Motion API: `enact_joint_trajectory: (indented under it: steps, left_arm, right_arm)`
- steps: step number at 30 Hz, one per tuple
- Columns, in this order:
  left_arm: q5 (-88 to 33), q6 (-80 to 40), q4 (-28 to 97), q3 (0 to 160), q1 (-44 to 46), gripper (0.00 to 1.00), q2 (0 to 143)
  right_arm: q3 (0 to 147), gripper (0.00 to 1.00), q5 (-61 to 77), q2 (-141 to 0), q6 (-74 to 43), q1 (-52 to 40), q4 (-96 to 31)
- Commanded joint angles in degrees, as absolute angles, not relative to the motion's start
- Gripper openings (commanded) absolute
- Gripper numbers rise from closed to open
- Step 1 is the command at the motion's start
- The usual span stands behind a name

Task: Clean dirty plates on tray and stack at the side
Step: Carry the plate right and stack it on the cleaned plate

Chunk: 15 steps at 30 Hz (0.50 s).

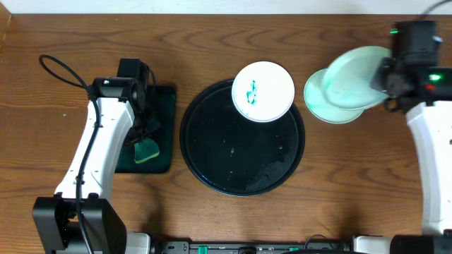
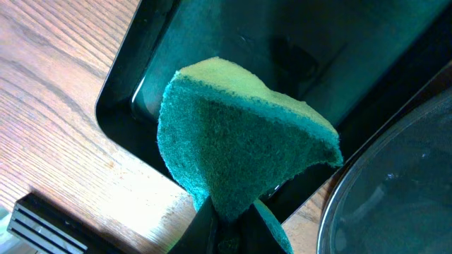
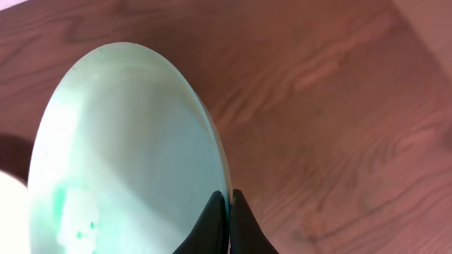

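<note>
The held plate (image 1: 357,76) is hanging by its rim above the plate (image 1: 319,104) next to the round tray. The robot's right gripper should go on lowering it until the two plates nest, and then let go.
The large round black tray (image 1: 212,155) sits mid-table. One white plate (image 1: 263,90) with green scribbles rests on its far rim. A second plate (image 1: 326,107) lies on the table to the tray's right. My right gripper (image 3: 227,201) is shut on the rim of a third plate (image 3: 127,155), holding it tilted above the second plate; it shows in the overhead view (image 1: 357,74) too. My left gripper (image 2: 233,224) is shut on a green sponge (image 2: 240,134) over the small rectangular black tray (image 1: 166,106); the sponge also shows in the overhead view (image 1: 147,150).
The rectangular sponge tray (image 2: 212,42) lies left of the round tray, whose rim (image 2: 335,212) shows in the left wrist view. Bare wooden table surrounds both trays.
</note>
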State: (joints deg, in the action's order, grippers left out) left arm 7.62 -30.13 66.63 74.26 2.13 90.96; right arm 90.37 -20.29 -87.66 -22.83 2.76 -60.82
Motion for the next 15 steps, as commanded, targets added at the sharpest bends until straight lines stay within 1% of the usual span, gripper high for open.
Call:
enact_joint_trajectory:
  steps: [1,5,15]
  left_arm:
    - [7.9,-29.8,66.8,73.6,1.9,0.07,90.2]
    - [7.9,-29.8,66.8,73.6,1.9,0.07,90.2]
    - [7.9,-29.8,66.8,73.6,1.9,0.07,90.2]
  right_arm:
    - [90.1,0.01,-12.9,-90.3,-24.1,7.6,-60.4]
    - [89.1,0.01,-11.0,-95.9,-24.1,10.9,-60.0]
    - [89.1,0.01,-5.0,-106.7,-24.0,10.4,-55.7]
